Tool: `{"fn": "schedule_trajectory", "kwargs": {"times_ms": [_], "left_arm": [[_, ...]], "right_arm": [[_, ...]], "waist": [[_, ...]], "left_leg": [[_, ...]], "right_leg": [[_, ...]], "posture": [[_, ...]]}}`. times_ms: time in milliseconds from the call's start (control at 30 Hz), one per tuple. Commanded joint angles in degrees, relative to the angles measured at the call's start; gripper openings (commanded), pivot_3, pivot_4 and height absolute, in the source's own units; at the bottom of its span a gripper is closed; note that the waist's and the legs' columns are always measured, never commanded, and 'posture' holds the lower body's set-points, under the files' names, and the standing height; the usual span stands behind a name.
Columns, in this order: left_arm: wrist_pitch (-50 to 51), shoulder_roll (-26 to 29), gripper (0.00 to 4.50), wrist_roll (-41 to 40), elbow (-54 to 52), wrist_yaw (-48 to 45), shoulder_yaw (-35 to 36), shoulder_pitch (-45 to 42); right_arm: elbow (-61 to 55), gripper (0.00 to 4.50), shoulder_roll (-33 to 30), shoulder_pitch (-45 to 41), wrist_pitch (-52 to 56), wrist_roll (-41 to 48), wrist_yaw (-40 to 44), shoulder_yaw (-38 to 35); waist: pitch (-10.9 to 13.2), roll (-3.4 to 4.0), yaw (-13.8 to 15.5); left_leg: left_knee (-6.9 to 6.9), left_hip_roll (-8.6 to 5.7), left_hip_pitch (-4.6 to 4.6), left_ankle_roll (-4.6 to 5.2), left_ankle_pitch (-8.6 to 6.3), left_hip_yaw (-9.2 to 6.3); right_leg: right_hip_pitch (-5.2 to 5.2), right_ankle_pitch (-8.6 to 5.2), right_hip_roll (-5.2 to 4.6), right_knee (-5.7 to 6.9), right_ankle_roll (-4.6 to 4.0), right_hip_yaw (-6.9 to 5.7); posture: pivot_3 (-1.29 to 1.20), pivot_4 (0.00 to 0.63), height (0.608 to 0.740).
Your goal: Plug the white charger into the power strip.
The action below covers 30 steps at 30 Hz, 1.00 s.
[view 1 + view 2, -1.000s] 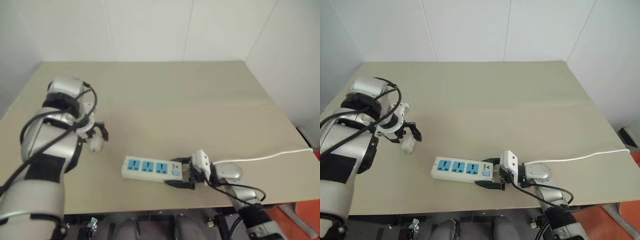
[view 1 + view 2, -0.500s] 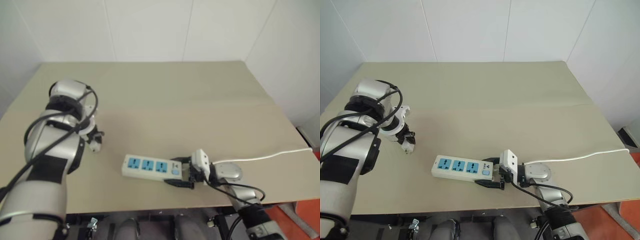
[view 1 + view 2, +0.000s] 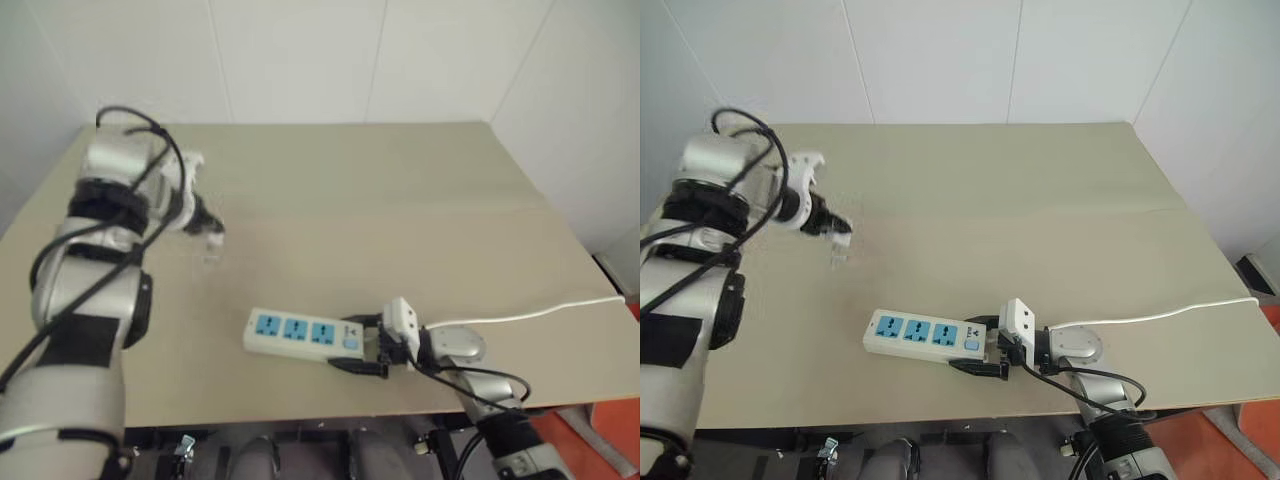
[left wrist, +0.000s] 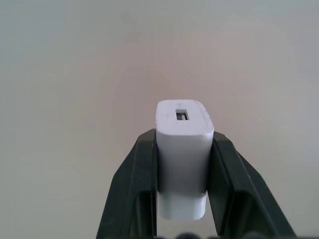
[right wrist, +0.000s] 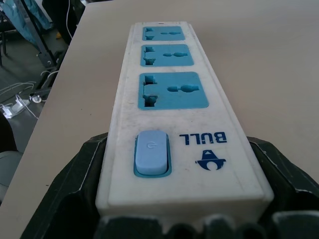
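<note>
The white charger's slotted end (image 4: 183, 116) faces along the table and my left gripper is pointing down, so I need to turn that gripper level over the power strip's socket (image 3: 323, 333) nearest the switch.
The white charger (image 4: 183, 149) is pinched between the two black fingers (image 4: 142, 184) of my left gripper (image 4: 184, 138), its slotted end toward the top of the left wrist view. In the head views my left gripper (image 3: 205, 226) hangs above the table's left side, well left of and behind the power strip (image 3: 298, 333). That strip (image 5: 172, 99) lies flat near the front edge, with three blue sockets and a blue switch (image 5: 151, 152). My right gripper (image 3: 347, 345) is shut around its switch end, one finger on each long side.
The strip's thin white cord (image 3: 540, 312) runs right, off the beige table (image 3: 400, 220). White walls stand behind and to the right of the table. The table's front edge (image 3: 300, 415) is just below the strip.
My left gripper shut on the charger, which lay on the table, then lifted it up and toward the back. The right gripper and the strip stayed put.
</note>
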Motion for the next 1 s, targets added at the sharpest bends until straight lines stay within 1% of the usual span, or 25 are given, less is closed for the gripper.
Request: {"fn": "schedule_trajectory", "kwargs": {"times_ms": [33, 67, 100, 133, 167, 233, 300, 333, 400, 467, 567, 667, 800, 1000], "left_arm": [[-15.24, -2.19, 0.98, -1.52, -13.38, 8.31, 11.16, 5.55], [-19.27, -3.29, 0.98, -1.89, -17.06, 9.71, 13.53, 8.07], [-24.11, -4.21, 0.98, -2.72, -21.56, 9.15, 15.40, 11.49], [-29.43, -5.12, 0.98, -3.30, -25.37, 8.28, 16.73, 14.83], [-32.39, -5.46, 0.98, -4.59, -28.18, 5.95, 17.62, 17.33], [-31.96, -4.48, 0.98, -10.94, -30.79, -3.91, 19.45, 20.09], [-35.95, -2.06, 0.98, -15.25, -34.53, -18.11, 17.79, 24.66], [-38.66, -1.17, 0.98, -15.97, -36.67, -22.97, 16.62, 27.17], [-42.56, -0.31, 0.98, -18.13, -40.37, -31.50, 15.01, 31.92], [-44.21, -1.04, 0.98, -21.20, -42.37, -36.74, 14.96, 34.64], [-44.49, -1.82, 0.98, -24.63, -44.32, -42.30, 14.14, 37.33], [-43.52, -1.00, 0.98, -25.23, -46.34, -46.77, 11.16, 39.47], [-42.99, -1.59, 0.98, -25.74, -46.92, -48.35, 8.87, 39.85], [-42.58, -1.84, 0.98, -26.28, -47.40, -49.57, 7.64, 40.01]], "right_arm": [[0.02, 3.45, 0.98, -0.27, 0.14, 1.24, 0.24, 0.97], [0.18, 3.45, 1.10, -0.43, 0.04, 1.19, 0.30, 1.03], [0.36, 3.45, 1.21, -0.60, -0.02, 1.15, 0.32, 1.05], [0.48, 3.45, 1.26, -0.70, -0.08, 1.10, 0.37, 1.05], [0.56, 3.45, 1.27, -0.74, -0.09, 1.11, 0.44, 1.04], [0.74, 3.45, 1.30, -0.73, -0.08, 0.97, 0.58, 1.21], [0.88, 3.45, 1.27, -0.71, -0.02, 0.94, 0.78, 1.33], [0.95, 3.45, 1.25, -0.74, -0.06, 0.92, 0.84, 1.35], [1.20, 3.45, 1.22, -0.93, -0.11, 0.86, 0.99, 1.36], [1.51, 3.45, 1.18, -1.15, -0.19, 0.83, 1.12, 1.36], [1.78, 3.45, 1.08, -1.33, -0.30, 0.78, 1.31, 1.41], [2.06, 3.45, 0.78, -1.54, -0.04, 0.75, 1.73, 1.60], [2.91, 3.45, 0.35, -2.06, 0.06, 0.59, 2.76, 2.04], [3.95, 3.45, 0.40, -2.49, -0.25, -0.09, 3.12, 2.60]], "waist": [[-0.03, 0.01, 0.03], [-0.04, 0.00, 0.06], [-0.06, -0.01, 0.11], [-0.07, -0.01, 0.06], [-0.07, -0.01, 0.09], [-0.07, -0.02, 0.12], [-0.07, -0.02, 0.05], [-0.08, -0.01, -0.16], [-0.08, 0.00, -0.01], [-0.08, 0.00, 0.15], [-0.08, 0.00, 0.34], [-0.08, 0.00, 0.28], [-0.08, 0.00, 0.28], [-0.08, -0.01, 0.22]], "left_leg": [[0.01, 0.00, 0.01, 0.00, 0.00, 0.01], [0.00, -0.02, 0.04, 0.00, 0.00, 0.03], [0.00, -0.02, 0.07, -0.01, -0.01, 0.05], [0.03, -0.02, 0.04, -0.01, -0.01, 0.06], [0.01, -0.01, 0.08, -0.01, -0.01, 0.11], [0.05, -0.02, 0.06, -0.02, -0.01, 0.12], [0.08, -0.03, 0.04, -0.01, -0.01, 0.10], [0.08, -0.03, 0.04, -0.01, -0.01, 0.11], [0.07, -0.03, 0.09, -0.02, 0.00, 0.12], [0.08, -0.04, 0.16, -0.02, 0.00, 0.10], [0.25, 0.01, 0.18, -0.01, 0.00, 0.07], [0.41, 0.07, 0.19, 0.00, 0.00, 0.05], [0.51, 0.07, 0.22, 0.00, 0.00, 0.04], [0.51, 0.09, 0.24, 0.01, -0.01, 0.03]], "right_leg": [[0.00, 0.01, -0.02, 0.01, -0.01, 0.01], [0.00, 0.01, -0.08, 0.02, -0.01, 0.01], [0.00, 0.01, -0.11, 0.05, -0.01, 0.04], [0.00, 0.02, -0.11, 0.08, -0.01, 0.04], [0.00, 0.03, -0.13, 0.09, -0.02, 0.08], [-0.02, 0.04, -0.11, 0.13, -0.04, 0.06], [-0.02, 0.05, -0.08, 0.14, -0.05, 0.05], [-0.02, 0.05, -0.07, 0.14, -0.05, 0.05], [0.03, 0.05, -0.06, 0.13, -0.05, 0.05], [0.15, 0.04, -0.05, 0.06, -0.06, 0.04], [0.22, 0.06, 0.04, 0.09, -0.08, 0.03], [0.29, 0.09, 0.14, 0.12, -0.14, 0.03], [0.36, 0.12, 0.17, 0.13, -0.18, 0.03], [0.38, 0.12, 0.20, 0.12, -0.19, 0.03]], "posture": [[0.00, 0.150, 0.740], [0.00, 0.150, 0.740], [0.00, 0.150, 0.740], [0.00, 0.150, 0.740], [0.00, 0.150, 0.740], [0.00, 0.150, 0.740], [0.00, 0.150, 0.740], [0.00, 0.150, 0.740], [0.00, 0.150, 0.740], [0.00, 0.150, 0.740], [0.00, 0.150, 0.740], [0.00, 0.150, 0.740], [0.00, 0.150, 0.740], [0.00, 0.150, 0.740]]}}
